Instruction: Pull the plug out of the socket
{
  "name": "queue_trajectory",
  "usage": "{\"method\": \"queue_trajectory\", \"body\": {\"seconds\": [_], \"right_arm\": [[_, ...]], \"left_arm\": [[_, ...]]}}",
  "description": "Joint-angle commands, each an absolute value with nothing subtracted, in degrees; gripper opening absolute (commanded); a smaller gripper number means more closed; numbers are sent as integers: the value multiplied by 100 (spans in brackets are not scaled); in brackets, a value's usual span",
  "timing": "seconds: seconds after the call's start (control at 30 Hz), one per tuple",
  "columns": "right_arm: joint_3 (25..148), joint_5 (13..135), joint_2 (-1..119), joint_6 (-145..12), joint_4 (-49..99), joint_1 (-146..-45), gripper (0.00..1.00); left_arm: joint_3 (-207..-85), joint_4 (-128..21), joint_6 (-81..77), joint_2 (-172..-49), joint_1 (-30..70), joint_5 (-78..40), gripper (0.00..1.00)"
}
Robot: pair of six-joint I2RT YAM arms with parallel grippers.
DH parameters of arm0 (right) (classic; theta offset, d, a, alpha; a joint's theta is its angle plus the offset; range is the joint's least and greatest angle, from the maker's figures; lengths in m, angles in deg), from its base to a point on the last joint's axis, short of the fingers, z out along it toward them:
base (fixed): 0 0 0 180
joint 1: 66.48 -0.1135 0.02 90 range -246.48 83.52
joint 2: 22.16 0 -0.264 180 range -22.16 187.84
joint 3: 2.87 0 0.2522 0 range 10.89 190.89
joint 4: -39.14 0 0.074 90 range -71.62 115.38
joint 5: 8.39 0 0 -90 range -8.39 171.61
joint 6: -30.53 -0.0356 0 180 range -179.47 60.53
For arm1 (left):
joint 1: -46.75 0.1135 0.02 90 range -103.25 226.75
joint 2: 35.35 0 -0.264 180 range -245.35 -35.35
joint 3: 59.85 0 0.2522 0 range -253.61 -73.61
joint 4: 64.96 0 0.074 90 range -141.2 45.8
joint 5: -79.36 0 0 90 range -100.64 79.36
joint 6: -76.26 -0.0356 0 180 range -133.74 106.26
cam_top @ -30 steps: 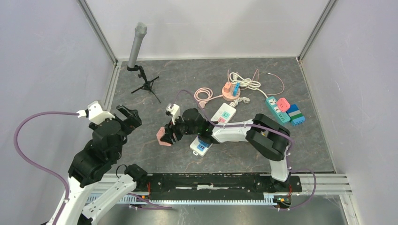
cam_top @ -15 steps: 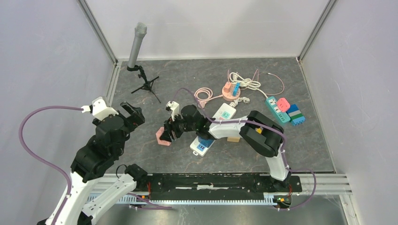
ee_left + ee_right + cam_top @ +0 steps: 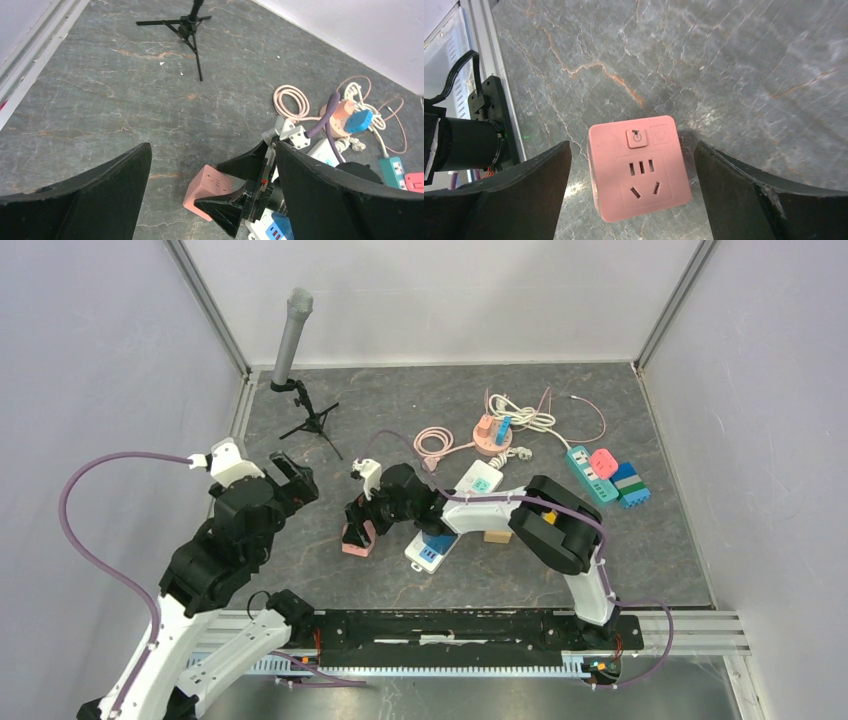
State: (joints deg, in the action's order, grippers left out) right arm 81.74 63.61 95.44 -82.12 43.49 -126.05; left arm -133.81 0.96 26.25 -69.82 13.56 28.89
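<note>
The blue plug point(image 3: 440, 543) breaks up the white power strip's row of outlets point(image 3: 428, 554), so the robot should expect another hidden outlet under the plug when it pulls the plug off.
A pink cube socket point(image 3: 357, 540) sits on the grey table, its empty outlet face up in the right wrist view point(image 3: 639, 167). No plug is in it. My right gripper point(image 3: 358, 523) hovers just over it, jaws wide open, one finger on each side and not touching point(image 3: 631, 150). My left gripper point(image 3: 290, 480) is open and empty, raised to the left of the cube; its wrist view point(image 3: 212, 147) shows the cube point(image 3: 210, 189) below, between its fingers. A white power strip point(image 3: 478, 480) carries a blue plug point(image 3: 437, 544) just right of the cube.
A microphone on a small tripod point(image 3: 295, 350) stands at the back left. A round pink socket with plugs point(image 3: 492, 435) and coiled cables lie at the back. A teal strip with a pink plug point(image 3: 590, 468) and a stack of toy bricks point(image 3: 630, 485) lie right. A wood block point(image 3: 497, 536) sits under my right arm.
My left arm has moved slightly right. My right gripper has moved down and opened wider. The pink cube now lies a little nearer and looks more upright.
</note>
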Motion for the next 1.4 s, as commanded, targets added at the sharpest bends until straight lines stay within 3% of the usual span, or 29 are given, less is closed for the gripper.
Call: {"method": "queue_trajectory", "body": {"seconds": [0.0,0.17,0.4,0.6,0.8,0.97,1.17,1.37], "right_arm": [[8497,6695,8735,-7742,4369,-12604,97],[7911,7134,7866,-7462,4637,-12573,98],[6695,8816,6475,-7177,4018,-12418,96],[5680,9719,5270,-6971,3500,-12302,97],[5214,9675,4763,-6686,2851,-12282,98],[5168,8787,4886,-6412,2552,-12287,97],[5119,7797,5182,-6264,2634,-12295,95],[5101,8493,5457,-6225,2718,-12377,91]], "left_arm": [[-13378,-587,2050,-7072,1364,2231,100],[-13021,-1168,1838,-7034,1369,1448,100],[-13052,-1651,1381,-7337,1370,-821,100],[-12741,-2103,1436,-7481,1371,-1702,100],[-12344,-2338,1455,-7683,1371,-2058,100],[-12076,-2282,1444,-8044,1371,-2144,99],[-11662,-2446,1812,-8399,1371,-2299,76],[-11208,-2732,2288,-8714,1371,-2488,64]]}}
